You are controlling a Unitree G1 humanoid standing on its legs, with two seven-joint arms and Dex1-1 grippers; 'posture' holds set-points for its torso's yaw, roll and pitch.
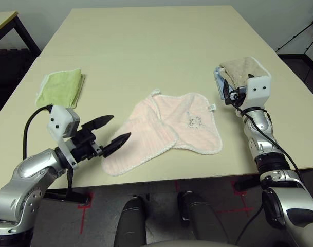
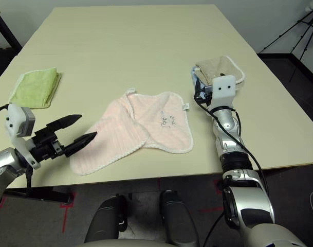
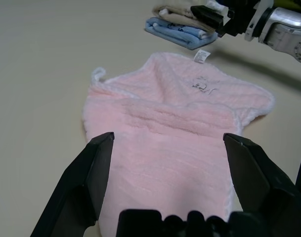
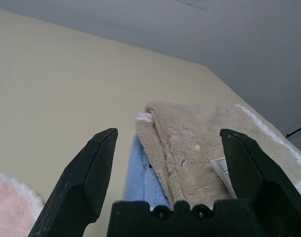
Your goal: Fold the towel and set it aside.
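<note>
The robot's left gripper should move outward while its right gripper raises the towel's corner (image 1: pixel 204 102) by the white tag, because the pale pink towel lies folded crooked (image 1: pixel 168 135) over itself.
The pale pink towel (image 1: pixel 166 131) lies loosely folded over itself near the table's front edge, with white edging, a grey embroidered mark (image 1: pixel 196 121) and a small white tag (image 1: pixel 212 107). My left gripper (image 1: pixel 109 129) hovers open just left of the towel's front-left corner, its fingers pointing at the cloth; in the left wrist view the towel (image 3: pixel 175 128) spreads ahead between the fingers (image 3: pixel 93 163). My right gripper (image 2: pixel 197 91) is raised to the right of the towel, open and holding nothing, its fingers (image 4: pixel 91 163) pointing at the beige towel.
A folded green towel (image 1: pixel 61 86) lies at the left. A beige towel (image 1: pixel 243 69) rests on a blue one (image 4: pixel 143 177) at the right, just beyond my right gripper. The table (image 1: pixel 146 46) stretches bare behind. A tripod (image 2: pixel 300 31) stands off the far right.
</note>
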